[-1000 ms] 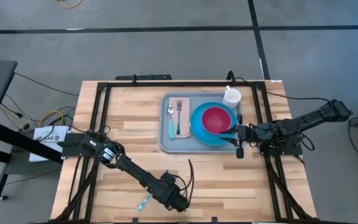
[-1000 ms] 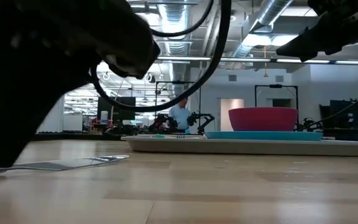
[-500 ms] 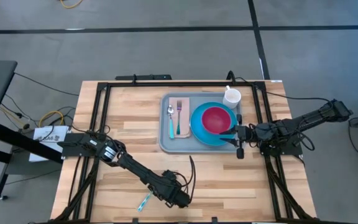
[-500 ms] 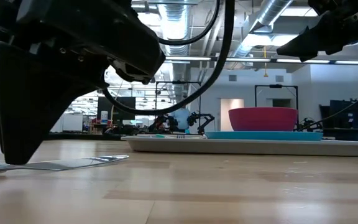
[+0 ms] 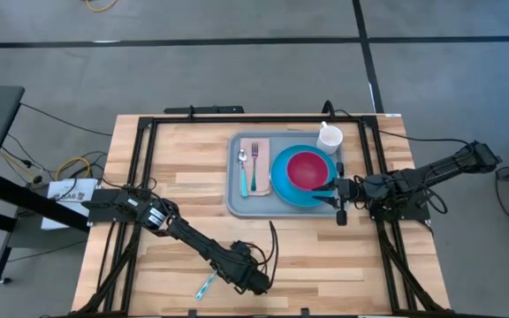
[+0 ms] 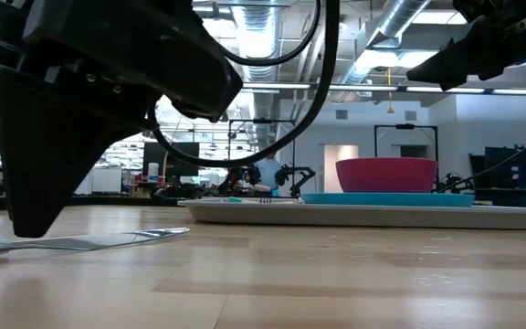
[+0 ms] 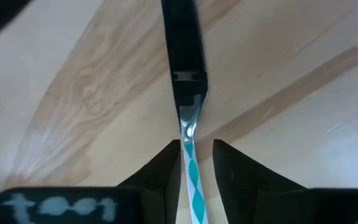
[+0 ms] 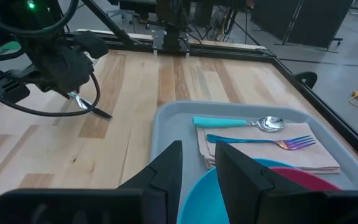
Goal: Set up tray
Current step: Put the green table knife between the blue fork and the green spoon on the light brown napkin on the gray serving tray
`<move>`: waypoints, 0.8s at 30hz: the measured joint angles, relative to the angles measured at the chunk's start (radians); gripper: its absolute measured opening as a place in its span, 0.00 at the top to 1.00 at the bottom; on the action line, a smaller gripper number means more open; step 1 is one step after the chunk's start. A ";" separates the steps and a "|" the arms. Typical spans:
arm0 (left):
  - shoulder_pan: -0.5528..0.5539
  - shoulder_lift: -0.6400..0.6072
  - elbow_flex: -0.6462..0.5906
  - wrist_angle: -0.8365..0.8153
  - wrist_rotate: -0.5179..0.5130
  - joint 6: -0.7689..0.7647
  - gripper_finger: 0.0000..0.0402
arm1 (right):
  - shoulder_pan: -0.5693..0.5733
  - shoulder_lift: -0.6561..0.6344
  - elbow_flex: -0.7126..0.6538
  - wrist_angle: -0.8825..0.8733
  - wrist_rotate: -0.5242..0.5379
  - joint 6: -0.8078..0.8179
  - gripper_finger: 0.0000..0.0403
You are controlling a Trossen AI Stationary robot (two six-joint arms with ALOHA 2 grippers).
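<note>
Next, my left gripper backs upright toward the top of the teal handle, then goes down and closes there, because it is leaning at a slant over the knife's blade.
The grey-blue tray lies on the table's far right part. It carries a blue plate with a red bowl, a white mug, and a tan napkin with a fork and a spoon. A knife with a teal patterned handle lies flat near the table's near edge. My left gripper points down over it, open, one finger on each side of the handle. My right gripper is open and hangs above the tray's near right corner.
Black frame rails run along the table's left, far and right sides, with cables hanging near the arms. Bare wood lies left of the tray. A person stands far off in the room behind the table.
My left gripper has shifted a little toward the table's far edge over the knife and then settled. The knife, the tray and my right arm have kept still.
</note>
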 joint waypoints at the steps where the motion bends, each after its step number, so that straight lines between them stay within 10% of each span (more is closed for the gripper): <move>1: 0.000 0.000 0.000 -0.003 0.001 0.002 0.79 | 0.000 0.000 0.000 0.000 0.000 0.000 0.77; 15: 0.007 -0.186 -0.173 -0.104 -0.061 0.124 0.79 | 0.000 0.000 0.000 -0.002 0.000 0.000 0.77; 20: -0.013 -0.379 -0.444 0.005 -0.071 -0.059 0.79 | 0.000 0.000 0.000 -0.001 0.000 0.000 0.77; 24: -0.024 -0.517 -0.672 0.418 -0.095 -0.232 0.79 | 0.000 0.000 0.000 0.000 0.000 -0.001 0.77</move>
